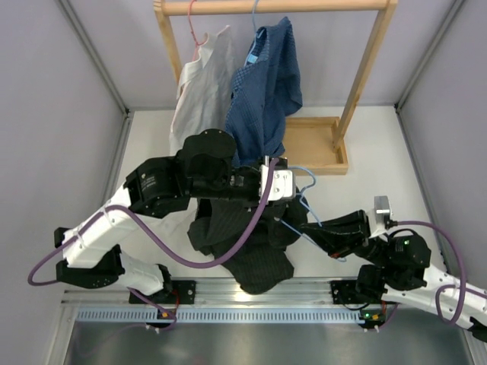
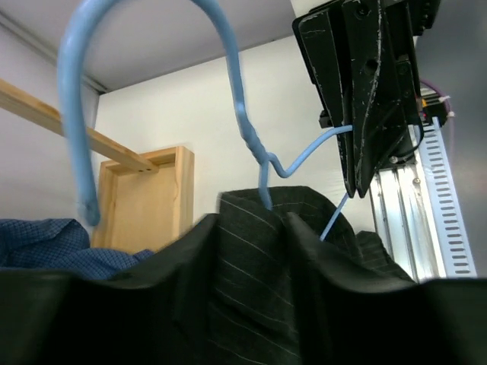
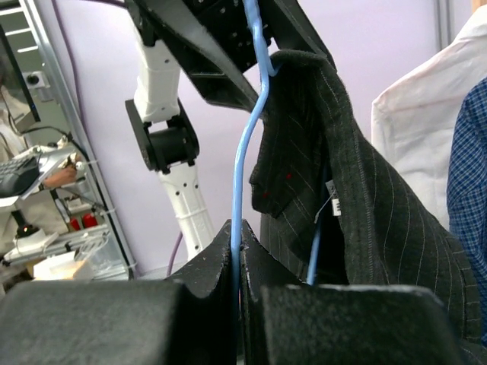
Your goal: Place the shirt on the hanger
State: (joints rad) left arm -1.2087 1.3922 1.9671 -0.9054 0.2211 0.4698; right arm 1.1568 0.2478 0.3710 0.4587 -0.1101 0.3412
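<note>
My right gripper is on the hanger's arm point(image 2: 308, 152) outside the shirt. My left gripper should pinch the collar and the hanger point(image 2: 263, 209) together before my right gripper opens.
The dark shirt point(image 1: 245, 247) hangs in a bunch over the middle of the table. My left gripper point(image 1: 280, 185) is part open on its collar; in the left wrist view the striped dark fabric point(image 2: 251, 251) fills the gap between the fingers point(image 2: 163, 262). The light-blue hanger point(image 1: 304, 199) is held upright, its hook point(image 2: 228, 68) above the collar and its wire running down into the shirt. My right gripper point(image 1: 313, 226) is shut on one hanger arm point(image 3: 242, 175), just right of the shirt point(image 3: 365, 198). The lower part of the hanger is hidden in the cloth.
A wooden clothes rack point(image 1: 365, 68) stands at the back on a tray-like base point(image 1: 316, 144). A white shirt point(image 1: 199, 91) on a pink hanger point(image 1: 195, 26) and a blue checked shirt point(image 1: 266, 91) hang from it. A metal rail point(image 1: 251, 293) runs along the near edge.
</note>
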